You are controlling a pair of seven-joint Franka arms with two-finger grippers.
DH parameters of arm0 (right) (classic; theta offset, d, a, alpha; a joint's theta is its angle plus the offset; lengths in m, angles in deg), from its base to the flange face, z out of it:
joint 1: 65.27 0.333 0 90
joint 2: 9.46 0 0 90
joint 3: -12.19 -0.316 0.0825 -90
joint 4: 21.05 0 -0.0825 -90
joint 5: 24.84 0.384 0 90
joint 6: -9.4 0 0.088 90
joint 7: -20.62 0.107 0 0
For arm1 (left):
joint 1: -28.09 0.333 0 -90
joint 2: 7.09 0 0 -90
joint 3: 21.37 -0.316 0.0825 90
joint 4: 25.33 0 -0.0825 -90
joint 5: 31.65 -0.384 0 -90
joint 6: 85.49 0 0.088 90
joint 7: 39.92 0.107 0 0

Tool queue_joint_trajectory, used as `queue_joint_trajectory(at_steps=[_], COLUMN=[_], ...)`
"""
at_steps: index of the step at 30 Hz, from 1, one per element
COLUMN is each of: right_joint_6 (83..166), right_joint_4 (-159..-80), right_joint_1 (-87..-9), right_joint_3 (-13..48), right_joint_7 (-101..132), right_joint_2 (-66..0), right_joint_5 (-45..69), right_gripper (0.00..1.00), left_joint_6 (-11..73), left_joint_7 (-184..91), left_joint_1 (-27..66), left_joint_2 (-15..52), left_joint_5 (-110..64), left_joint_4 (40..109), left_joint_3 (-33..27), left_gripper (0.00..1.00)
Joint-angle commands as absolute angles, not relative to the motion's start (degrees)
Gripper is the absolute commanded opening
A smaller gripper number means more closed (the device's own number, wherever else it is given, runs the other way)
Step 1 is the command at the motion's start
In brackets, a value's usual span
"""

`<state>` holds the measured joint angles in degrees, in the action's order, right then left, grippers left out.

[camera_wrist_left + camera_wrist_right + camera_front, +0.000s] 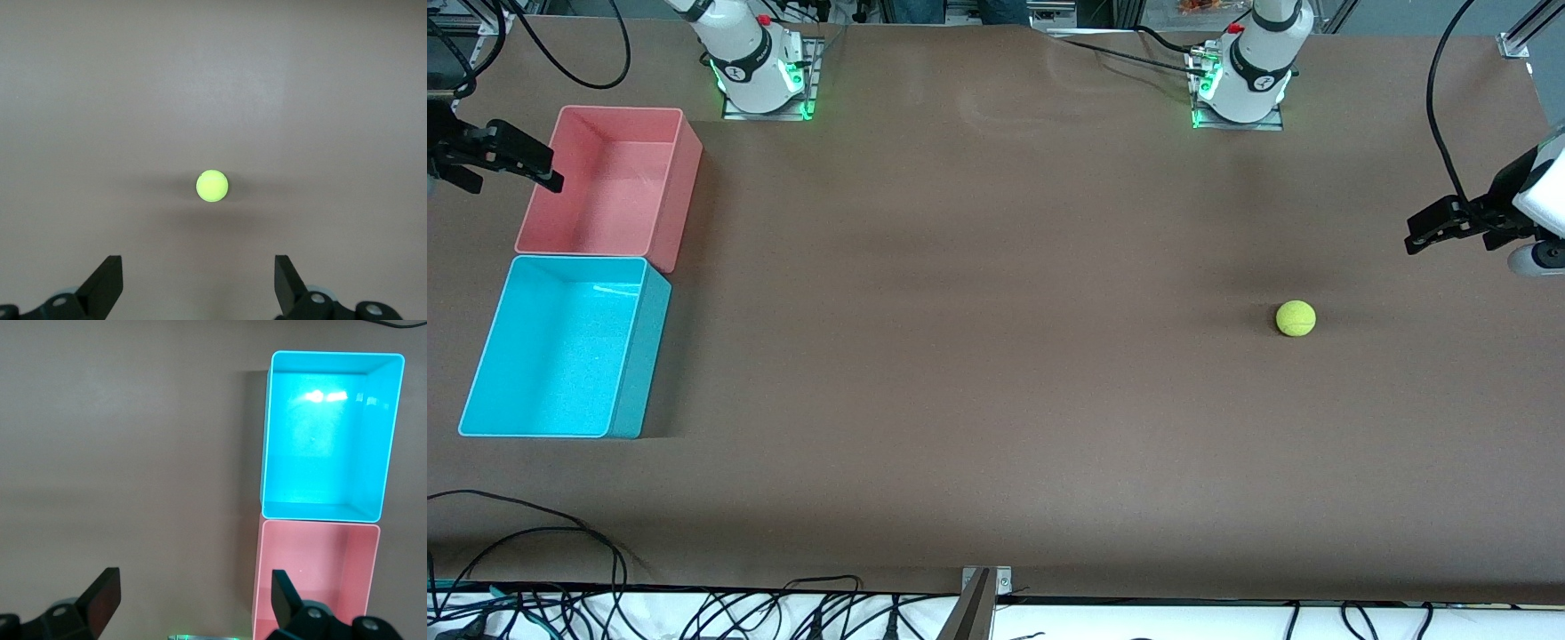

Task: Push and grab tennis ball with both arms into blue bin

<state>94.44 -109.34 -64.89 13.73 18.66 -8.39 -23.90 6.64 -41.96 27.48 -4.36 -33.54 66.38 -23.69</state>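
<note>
The tennis ball [1295,318] should roll beyond the table's middle toward the bins once my left gripper pushes it, since the part of the table [982,304] between is free.
The tennis ball [1296,318] lies on the brown table toward the left arm's end. In the left wrist view the ball [212,185] sits apart from my left gripper [199,283], centred between its open, empty fingers. My left gripper [1408,235] hangs over the tabletop at that end. The blue bin [640,356] stands empty at the right arm's end. My right gripper [519,186] is open and empty over the edge of the pink bin. The right wrist view shows the blue bin [265,440] beyond my right gripper [193,603].
A pink bin [680,191], also empty, touches the blue bin and stands farther from the front camera; it also shows in the right wrist view [313,580]. The arm bases [760,71] [1249,84] stand at the table's back edge. Cables [560,542] trail along the front edge.
</note>
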Motion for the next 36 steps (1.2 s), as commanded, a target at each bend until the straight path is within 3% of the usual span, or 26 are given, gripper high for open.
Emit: queue_joint_trajectory(at_steps=[1,11,12,13,15,17,36], right_joint_6=[93.2,93.2,93.2,93.2,93.2,93.2,93.2], right_joint_4=[-108.0,-108.0,-108.0,-108.0,-108.0,-108.0,-108.0], right_joint_1=[-64.6,-64.6,-64.6,-64.6,-64.6,-64.6,-64.6], right_joint_3=[13.9,13.9,13.9,13.9,13.9,13.9,13.9], right_joint_7=[19.5,19.5,19.5,19.5,19.5,19.5,19.5], right_joint_2=[-8.7,-8.8,-8.8,-8.8,-8.8,-8.8,-8.8], right_joint_5=[-24.0,-24.0,-24.0,-24.0,-24.0,-24.0,-24.0], right_gripper=[1.00,1.00,1.00,1.00,1.00,1.00,1.00], left_joint_6=[6.4,6.4,6.4,6.4,6.4,6.4,6.4], left_joint_7=[-41.8,-43.0,-44.0,-45.2,-46.4,-47.0,-73.2], left_joint_1=[27.2,27.1,27.1,27.1,27.2,27.2,28.3], left_joint_2=[-4.0,-3.7,-3.7,-3.7,-3.8,-3.7,-1.6], left_joint_5=[-32.9,-33.0,-33.0,-33.0,-33.0,-33.0,-33.0], left_joint_4=[65.7,65.7,65.7,65.7,65.7,65.7,65.9], left_joint_3=[-23.8,-23.7,-23.7,-23.7,-23.8,-23.7,-24.3], left_gripper=[1.00,1.00,0.87,0.62,0.20,0.00,0.00])
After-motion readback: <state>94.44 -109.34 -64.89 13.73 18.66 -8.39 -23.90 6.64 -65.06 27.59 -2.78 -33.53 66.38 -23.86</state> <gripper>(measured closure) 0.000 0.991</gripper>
